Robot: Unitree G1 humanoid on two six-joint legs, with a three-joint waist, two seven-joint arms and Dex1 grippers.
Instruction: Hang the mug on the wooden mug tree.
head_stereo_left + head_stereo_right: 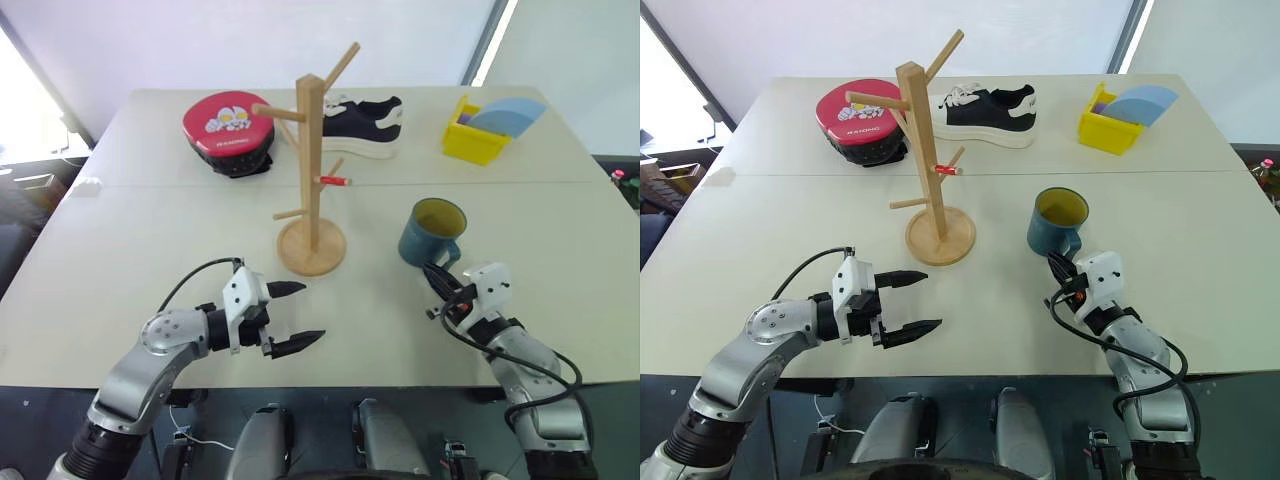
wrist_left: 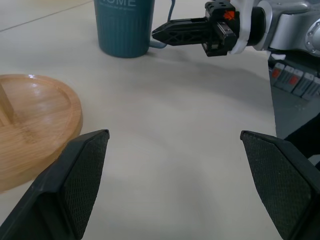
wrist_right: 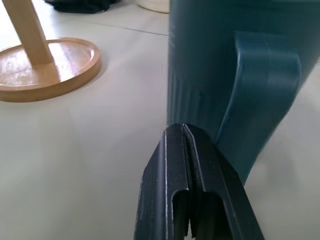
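I should use my right gripper to swing the mug's handle [image 1: 1073, 243] around, because it points toward me beside my shut right gripper. I should then open that gripper and grip the handle's outer bar [image 3: 267, 92] before I lift.
The teal-blue mug [image 1: 432, 232] stands upright on the table, right of the wooden mug tree [image 1: 312, 170], with its handle [image 3: 260, 95] turned toward me. My right gripper [image 1: 437, 278] is shut with nothing between its fingers. Its tip [image 3: 182, 130] lies level, just short of the mug's wall and beside the handle. My left gripper [image 1: 312, 312] is open and holds nothing; it hovers low over the table in front of the tree's round base [image 2: 30, 125] and points right toward the mug [image 2: 124, 25]. One peg of the tree is red-tipped [image 1: 340, 182].
At the back of the table lie a red round case [image 1: 228, 130], a black-and-white shoe [image 1: 365, 125] and a yellow bin [image 1: 475, 135] with a blue item in it. The table's front edge [image 1: 380, 385] runs just under both arms.
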